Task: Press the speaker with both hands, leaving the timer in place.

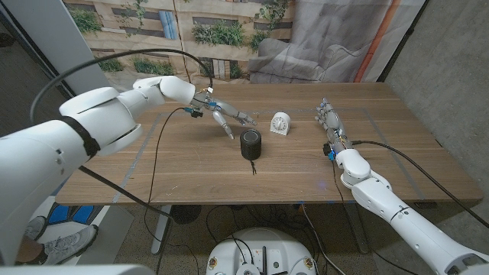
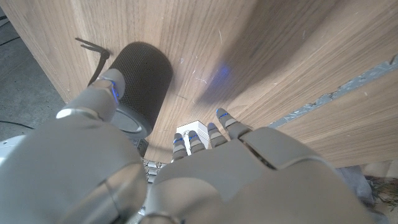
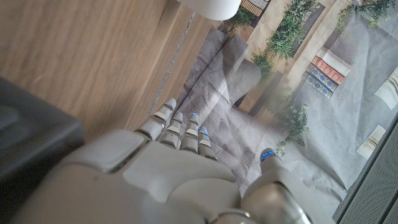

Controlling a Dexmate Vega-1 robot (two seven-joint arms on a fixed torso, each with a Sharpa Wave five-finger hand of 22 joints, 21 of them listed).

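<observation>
I expect the speaker (image 1: 250, 143) to come up freely with the cord hanging down when I lift it, because the cord ends in short loose tails (image 1: 254, 169).
The speaker (image 1: 251, 144), a short black cylinder with a cord, stands upright near the middle of the wooden table (image 1: 191, 164). The white timer (image 1: 281, 123) stands just behind it, to the right. My left hand (image 1: 223, 114) hovers above the table left of and behind the speaker, fingers spread and holding nothing. In the left wrist view the speaker (image 2: 142, 81) lies just beyond my left hand (image 2: 205, 168), with the timer (image 2: 194, 130) past the fingers. My right hand (image 1: 331, 126) stands over the table right of the timer, fingers straight, empty. The right wrist view looks past my right hand (image 3: 168, 168).
A black cable (image 1: 157, 156) runs across the table's left part and over the front edge. Grey tape strips (image 1: 131, 164) mark the table. A crumpled grey sheet (image 1: 306, 61) and a printed backdrop stand behind the far edge.
</observation>
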